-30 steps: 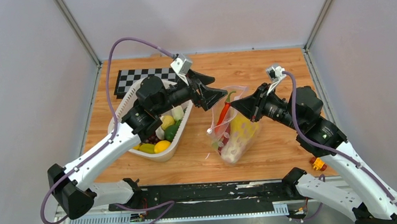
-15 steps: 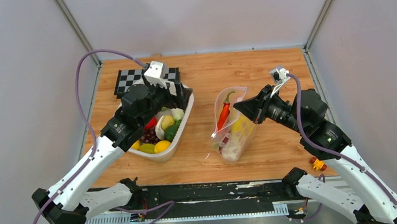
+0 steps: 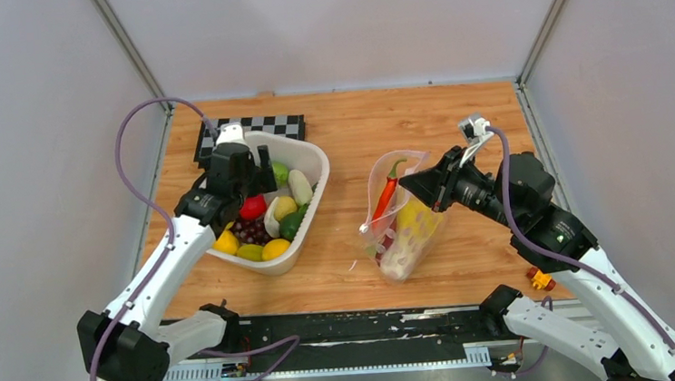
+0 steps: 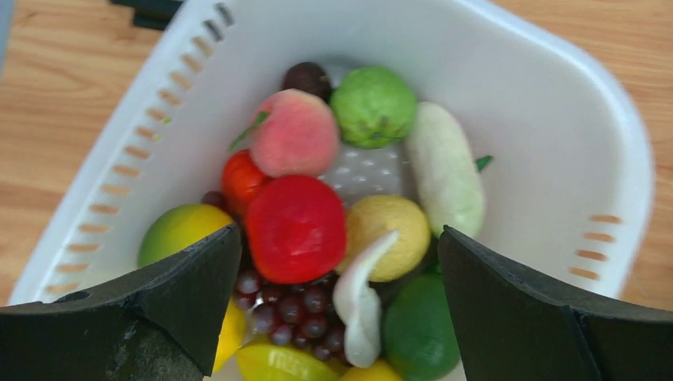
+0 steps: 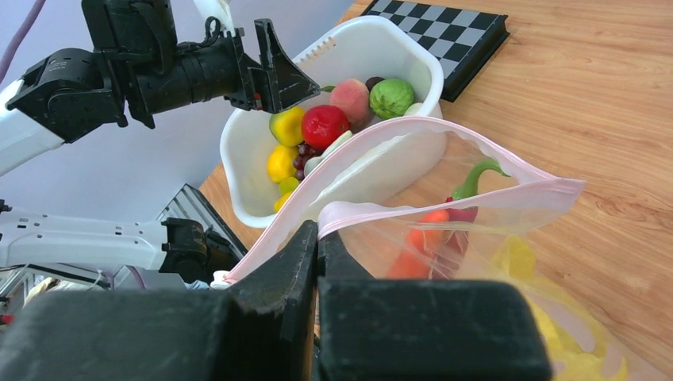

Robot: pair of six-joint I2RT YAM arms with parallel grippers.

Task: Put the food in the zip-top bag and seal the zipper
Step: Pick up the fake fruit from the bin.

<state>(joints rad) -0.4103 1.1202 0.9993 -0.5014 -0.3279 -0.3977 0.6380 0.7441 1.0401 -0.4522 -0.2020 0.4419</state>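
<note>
The green-yellow mango (image 4: 181,232) is uncovered by the basket's slotted side, so I keep moving my open left gripper toward the mango (image 5: 287,125) until both fingers straddle it.
The zip-top bag (image 3: 407,226) stands right of centre with its mouth up, holding a red chili (image 3: 386,192), a dark red item (image 5: 419,238) and the yellow-leaved cabbage (image 3: 418,219). My right gripper (image 3: 408,183) is shut on the bag's mouth edge, pinching the pink zipper (image 5: 444,198) at the near rim, and the mouth gapes. My left gripper (image 4: 340,234) hangs open and empty above the white basket (image 4: 555,71). Under it lies more food: a red tomato (image 4: 295,226), grapes (image 4: 294,305), a lemon (image 4: 389,238), white garlic (image 4: 361,305) and a green lime (image 4: 373,105).
The basket (image 3: 315,160) stands left of the bag, in front of a checkerboard (image 3: 276,122) that lies flat at the back left. A small orange part (image 3: 539,277) sits at the near right edge. Grey walls enclose the table on three sides.
My left gripper has swung left from the bag's mouth to over the basket and opened fully. The chili is in the bag. The right gripper kept its hold.
</note>
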